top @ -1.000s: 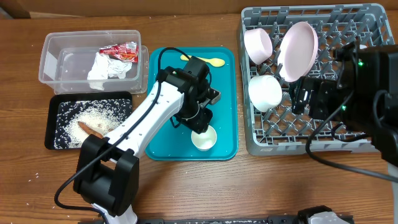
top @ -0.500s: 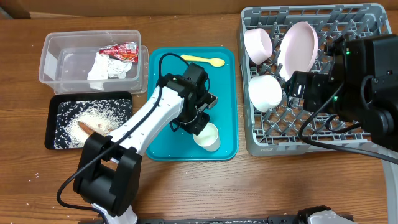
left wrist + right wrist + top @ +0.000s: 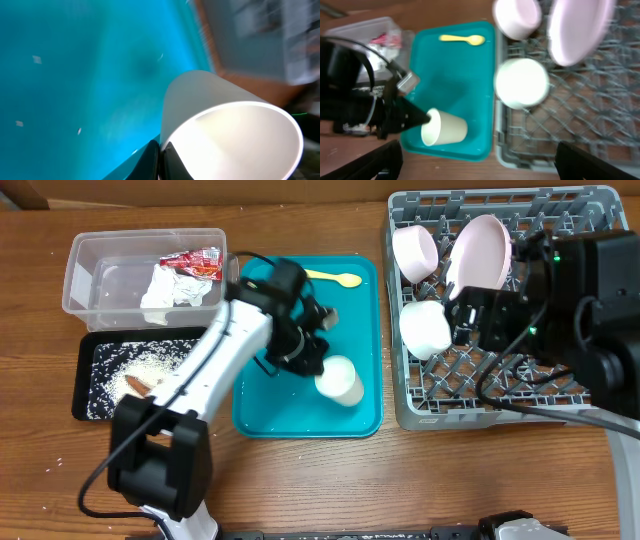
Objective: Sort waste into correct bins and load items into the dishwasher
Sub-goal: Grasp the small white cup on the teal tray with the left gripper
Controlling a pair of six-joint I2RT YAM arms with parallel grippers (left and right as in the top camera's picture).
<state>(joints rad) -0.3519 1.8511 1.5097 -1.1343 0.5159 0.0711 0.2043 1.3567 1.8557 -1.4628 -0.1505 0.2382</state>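
The cup's base is free with my left gripper on the small white cup's rim [image 3: 331,372], so my right gripper should continue toward that base [image 3: 354,393] and close around it.
My left gripper [image 3: 318,370] is shut on the rim of the small white cup [image 3: 340,381], which lies tipped on its side just above the teal tray [image 3: 262,415]; it also shows in the left wrist view [image 3: 225,125] and the right wrist view [image 3: 445,128]. The pale yellow spoon [image 3: 330,277] lies at the tray's far edge. A pink bowl, a white bowl [image 3: 414,250] [image 3: 426,327] and the plate [image 3: 479,260] stand in the grey dish rack [image 3: 500,405]. My right gripper [image 3: 480,162] is open and empty above the rack. The napkin [image 3: 163,292] and red wrapper [image 3: 193,262] are in the clear tub [image 3: 80,280]. Rice and brown scraps [image 3: 140,375] lie in the black tray [image 3: 82,395].
A few rice grains lie on the wood [image 3: 55,465] left of the black tray. The rack fills the right side of the table. The teal tray sits between the bins and the rack.
My left gripper has tipped the cup from upright onto its side and lifted it, the arm swinging left and back. The right arm has shifted slightly left over the rack.
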